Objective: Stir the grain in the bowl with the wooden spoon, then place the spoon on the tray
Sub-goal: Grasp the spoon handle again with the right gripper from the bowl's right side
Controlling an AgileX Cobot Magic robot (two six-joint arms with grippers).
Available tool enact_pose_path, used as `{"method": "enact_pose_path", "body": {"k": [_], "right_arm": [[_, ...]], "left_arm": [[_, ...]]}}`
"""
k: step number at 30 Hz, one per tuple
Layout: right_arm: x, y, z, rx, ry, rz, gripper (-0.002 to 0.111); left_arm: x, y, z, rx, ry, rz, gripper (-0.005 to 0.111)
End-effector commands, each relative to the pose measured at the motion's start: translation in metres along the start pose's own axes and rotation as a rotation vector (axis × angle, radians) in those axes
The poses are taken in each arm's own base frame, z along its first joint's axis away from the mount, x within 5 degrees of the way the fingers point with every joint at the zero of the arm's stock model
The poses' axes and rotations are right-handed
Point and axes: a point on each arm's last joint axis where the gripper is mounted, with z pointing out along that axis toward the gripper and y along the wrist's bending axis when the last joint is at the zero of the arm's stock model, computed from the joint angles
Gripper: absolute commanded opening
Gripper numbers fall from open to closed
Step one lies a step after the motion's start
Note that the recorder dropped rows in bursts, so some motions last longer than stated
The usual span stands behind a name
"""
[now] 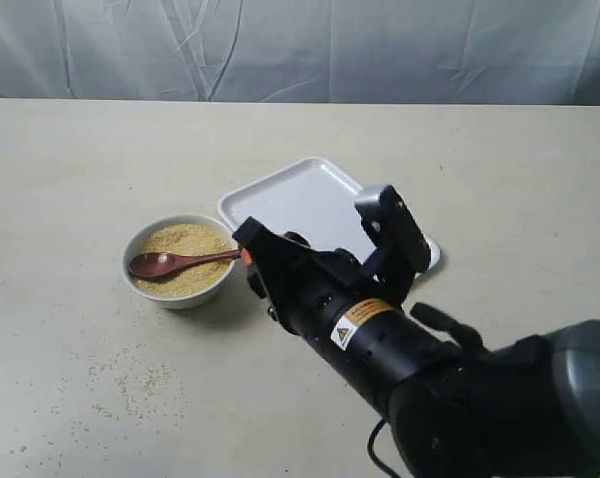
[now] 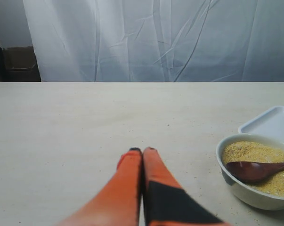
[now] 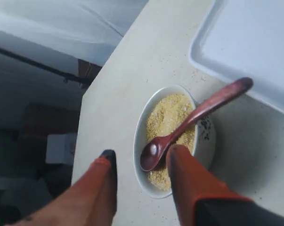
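My gripper is about to lift the wooden spoon (image 1: 202, 260). The spoon's head (image 1: 152, 265) looks clean against the loose grain, so I expect the spoon to come out free and empty.
The white bowl (image 1: 170, 294) holds golden grain (image 1: 187, 241). The dark wooden spoon (image 1: 165, 264) lies in it, head on the grain and handle over the rim toward the white tray (image 1: 304, 199). My right gripper (image 1: 248, 255) hovers by the handle end, on the bowl's tray side. In the right wrist view the right gripper (image 3: 142, 154) is open and holds nothing, with the bowl (image 3: 141, 141) and spoon (image 3: 198, 113) beyond its fingers. My left gripper (image 2: 142, 150) is shut and empty over bare table, apart from the bowl (image 2: 250, 195) and spoon (image 2: 250, 170).
Spilled grains (image 1: 130, 383) are scattered on the table in front of the bowl. A white curtain (image 1: 300, 45) hangs behind the table's far edge. The right arm's black body (image 1: 429, 368) fills the front right of the exterior view.
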Motion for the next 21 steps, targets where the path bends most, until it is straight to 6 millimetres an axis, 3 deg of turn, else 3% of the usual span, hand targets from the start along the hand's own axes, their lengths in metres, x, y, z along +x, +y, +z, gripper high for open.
{"method": "enact_pose_path", "body": {"k": [1, 6, 10, 21], "right_arm": [[0.011, -0.013, 0.003, -0.014, -0.072, 0.2, 0.037], [0.023, -0.036, 0.015, 0.06, -0.081, 0.357, 0.038], [0.026, -0.047, 0.021, 0.094, -0.106, 0.351, 0.048], [0.037, -0.034, 0.053, 0.063, -0.159, 0.428, 0.051]], "left_arm": [[0.0, 0.0, 0.0, 0.0, -0.015, 0.001, 0.0], [0.0, 0.0, 0.0, 0.0, -0.015, 0.001, 0.0], [0.0, 0.0, 0.0, 0.0, -0.015, 0.001, 0.0], [0.0, 0.0, 0.0, 0.0, -0.015, 0.001, 0.0]]}}
